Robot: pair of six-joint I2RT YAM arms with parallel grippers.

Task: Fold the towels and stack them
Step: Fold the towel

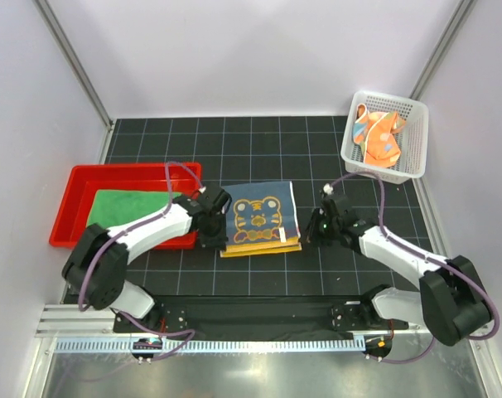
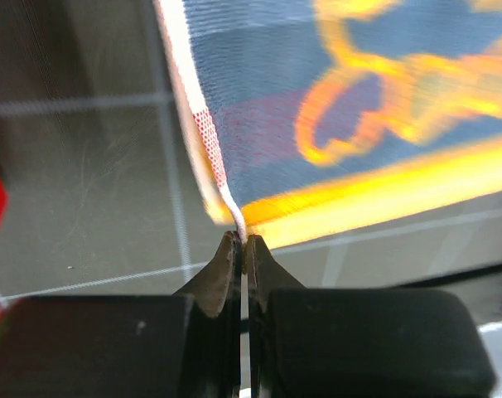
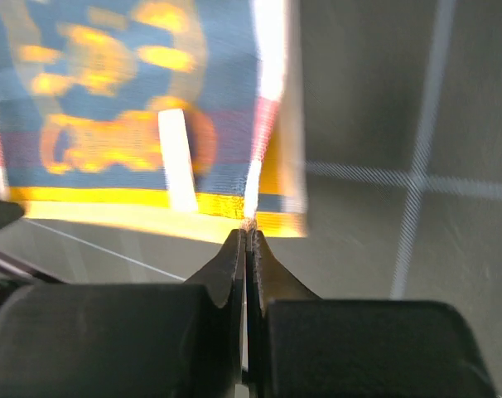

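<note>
The blue towel's upper hem [image 1: 263, 243] ends short of the towel's lower layer, so the robot's left gripper and right gripper should draw the upper hem to the lower layer's edge [image 1: 261, 252].
The dark blue towel [image 1: 259, 217] with the tiger cartoon and yellow-orange edge lies flat on the black mat between my arms. My left gripper [image 1: 217, 242] is shut on its near left corner; in the left wrist view the jaws [image 2: 242, 239] pinch the white hem of the blue towel [image 2: 359, 108]. My right gripper [image 1: 306, 237] is shut on the near right corner, where the tips [image 3: 249, 232] clamp the hem of the same towel [image 3: 118, 124]. A green towel [image 1: 127, 207] lies in the red tray. An orange towel [image 1: 378, 137] sits crumpled in the white basket.
The red tray [image 1: 73, 199] stands at the left, close behind my left arm. The white mesh basket [image 1: 415, 141] stands at the back right against the wall. Black gridded mat [image 1: 251, 145] covers the table, with walls on three sides.
</note>
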